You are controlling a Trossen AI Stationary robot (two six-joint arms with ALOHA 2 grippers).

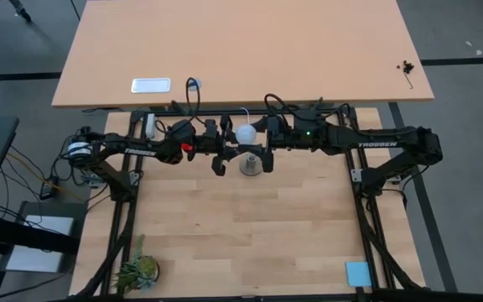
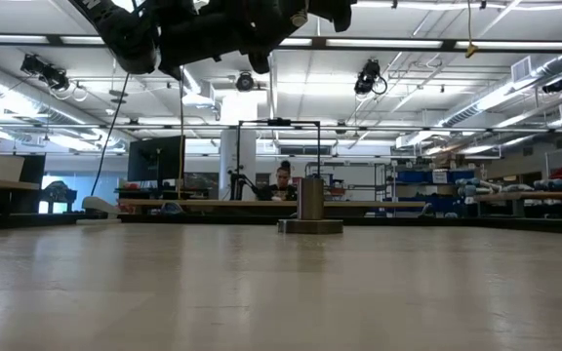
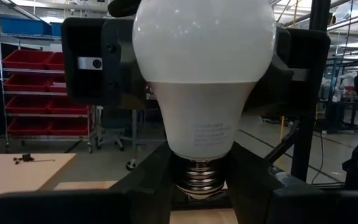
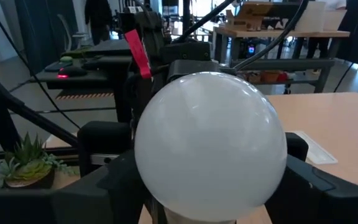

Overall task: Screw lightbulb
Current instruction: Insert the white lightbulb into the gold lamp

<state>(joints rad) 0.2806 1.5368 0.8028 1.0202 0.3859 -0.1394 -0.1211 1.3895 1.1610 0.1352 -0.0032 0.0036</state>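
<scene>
The left gripper's fingers crowd the screw thread [image 3: 200, 175], so next the right gripper moves from the globe to the tapered body [image 3: 201, 118] before it lowers the lightbulb into the socket.
The white pear-shaped lightbulb [image 1: 246, 132] is held upright in mid-air between my two grippers, globe up and screw end down, above the table's far middle. My left gripper [image 3: 202, 180] reaches in level from the table's left and holds the bulb's neck. My right gripper [image 4: 210, 208] reaches in level from the right, its fingers at the sides of the globe [image 4: 210, 143]. The grey cylindrical socket [image 1: 250, 164] stands on its base on the table just nearer than the bulb; it also shows in the low view [image 2: 310, 203]. My left gripper pinches the bulb between its two fingers [image 3: 157, 177] at the narrow bottom of the neck [image 3: 201, 146], just above the screw thread [image 3: 202, 177]. The fingers come level from the table's left. The bulb stands upright above them, clear of the table. My right gripper has the globe's two sides [image 4: 143, 158] between its two fingers [image 4: 114, 183], coming level from the table's right. The globe hides the fingertips, so the exact place of contact does not show. The bulb is clear of the table and of the socket.
A small potted plant [image 1: 138, 270] sits at the near left corner and a blue square [image 1: 357, 273] at the near right. A second table with a white tray [image 1: 150, 85] lies beyond the far edge. A person [image 2: 283, 180] sits in the room behind.
</scene>
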